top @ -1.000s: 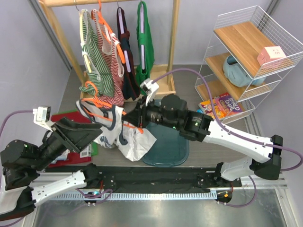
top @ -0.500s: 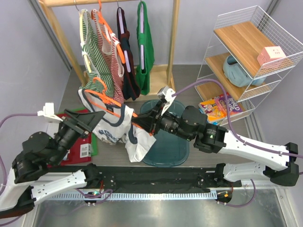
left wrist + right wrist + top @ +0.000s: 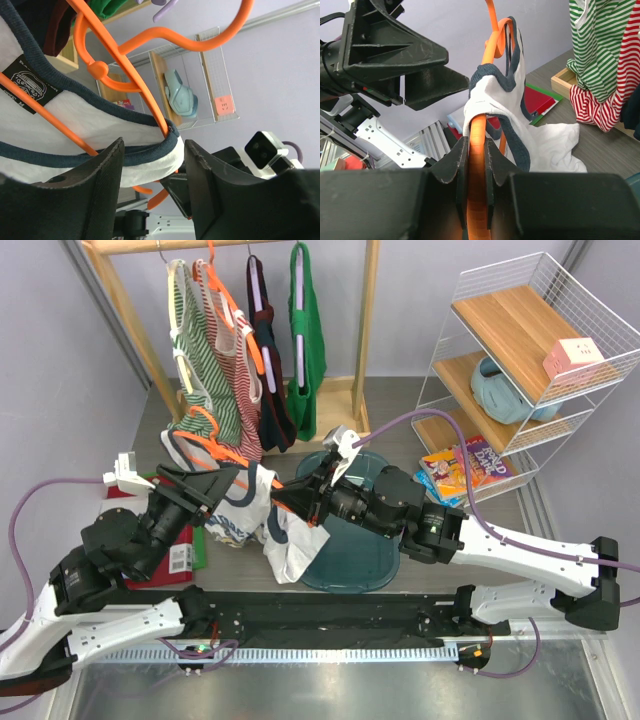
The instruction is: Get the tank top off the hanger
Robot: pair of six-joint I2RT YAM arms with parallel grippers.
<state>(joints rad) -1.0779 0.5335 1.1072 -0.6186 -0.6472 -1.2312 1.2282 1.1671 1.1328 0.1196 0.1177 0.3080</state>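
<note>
My right gripper is in the way of the tank top's strap at the hanger's end (image 3: 478,131). My left gripper needs to hold the hanger while my right gripper takes the strap (image 3: 484,100).
The white tank top (image 3: 275,530) with navy trim hangs from the orange hanger (image 3: 222,445) and droops toward the table. My right gripper (image 3: 300,505) is shut on one end of the hanger; in the right wrist view the orange bar (image 3: 476,155) is clamped in my right gripper (image 3: 476,142), with a shoulder strap (image 3: 492,95) draped over it. My left gripper (image 3: 205,485) is open at the top's same shoulder, next to my right gripper. In the left wrist view the left gripper (image 3: 154,150) straddles the navy-trimmed strap (image 3: 145,157), below the hanger's hook (image 3: 200,45).
A wooden rack (image 3: 365,330) behind holds striped (image 3: 215,360), dark and green (image 3: 305,330) tops. A wire shelf (image 3: 540,350) stands at the right, with snack packs (image 3: 465,465) below. A dark teal tray (image 3: 355,545) lies under the right arm; a red-and-green box (image 3: 170,550) lies at the left.
My left gripper has come down and moved right, to the tank top's shoulder strap. My right gripper has shifted down and right, still holding the hanger, which has tilted.
</note>
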